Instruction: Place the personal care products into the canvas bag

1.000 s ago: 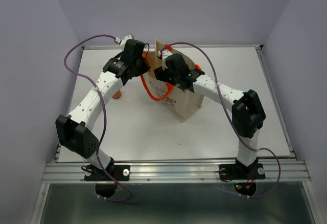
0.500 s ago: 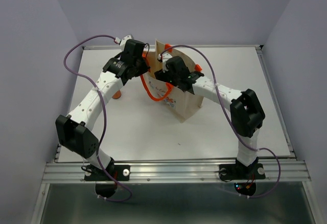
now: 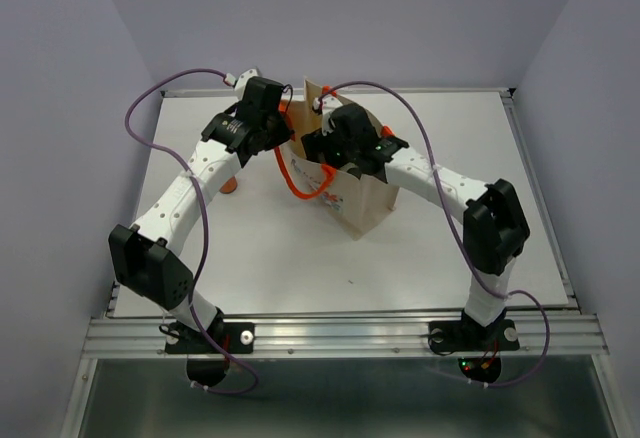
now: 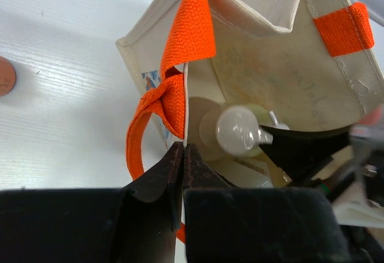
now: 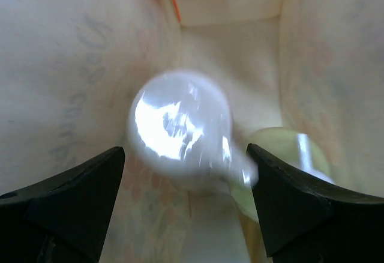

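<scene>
My left gripper is holding the bag's rim, and the brownish bottle [image 3: 229, 185] stands left of the canvas bag, on my left gripper's side. So next my left gripper lets go of the bag's rim and takes the bottle.
The canvas bag [image 3: 365, 203] stands mid-table with orange handles [image 4: 192, 26]. My left gripper [image 3: 288, 138] is shut on the bag's left rim [image 4: 184, 146], beside a handle. My right gripper [image 3: 330, 153] is down inside the bag, open. A white-capped bottle [image 5: 180, 128] shows blurred between the open fingers without touching them; it also shows in the left wrist view [image 4: 240, 131]. A pale green bottle [image 5: 282, 152] lies beside it in the bag. A brownish bottle [image 3: 232, 187] stands on the table left of the bag [image 4: 3, 77].
The table's raised metal rim [image 3: 540, 188] runs along its sides. The purple cable of my right arm loops above the bag, and that of my left arm loops left of it. The bag's loose orange handle [image 3: 300, 186] hangs down its left side.
My right arm's elbow has swung to the right and its wrist has shifted slightly over the bag. My left arm and the bag have not moved.
</scene>
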Controlling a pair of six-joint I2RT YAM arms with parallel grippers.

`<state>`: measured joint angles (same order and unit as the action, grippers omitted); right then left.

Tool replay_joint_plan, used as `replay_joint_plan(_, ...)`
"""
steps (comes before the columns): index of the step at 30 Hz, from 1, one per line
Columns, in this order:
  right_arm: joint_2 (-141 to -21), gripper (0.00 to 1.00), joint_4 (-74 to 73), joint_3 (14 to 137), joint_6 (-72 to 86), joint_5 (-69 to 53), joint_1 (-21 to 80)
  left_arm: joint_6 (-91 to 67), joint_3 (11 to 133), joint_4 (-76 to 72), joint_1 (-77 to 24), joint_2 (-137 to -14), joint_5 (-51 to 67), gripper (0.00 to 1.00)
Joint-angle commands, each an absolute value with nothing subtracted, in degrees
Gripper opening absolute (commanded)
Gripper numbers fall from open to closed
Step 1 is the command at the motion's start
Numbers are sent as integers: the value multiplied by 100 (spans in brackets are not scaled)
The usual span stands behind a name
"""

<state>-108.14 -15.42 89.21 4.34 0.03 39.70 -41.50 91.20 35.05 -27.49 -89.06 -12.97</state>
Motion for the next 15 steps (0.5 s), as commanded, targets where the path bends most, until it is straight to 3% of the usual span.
replay_joint_plan(1,-10318,89,-1502,9333,396,246,3920,-4219,9387,3199,-2760,-8692,-1485,0)
replay_joint_plan(12,-9827,100,-1600,9747,369,703,3920,-4166,9483,3234,-2760,-8763,-1477,0)
replay_joint_plan(15,-9642,100,-1591,9782,360,747,3920,-4149,9518,3261,-2760,-8763,-1468,9)
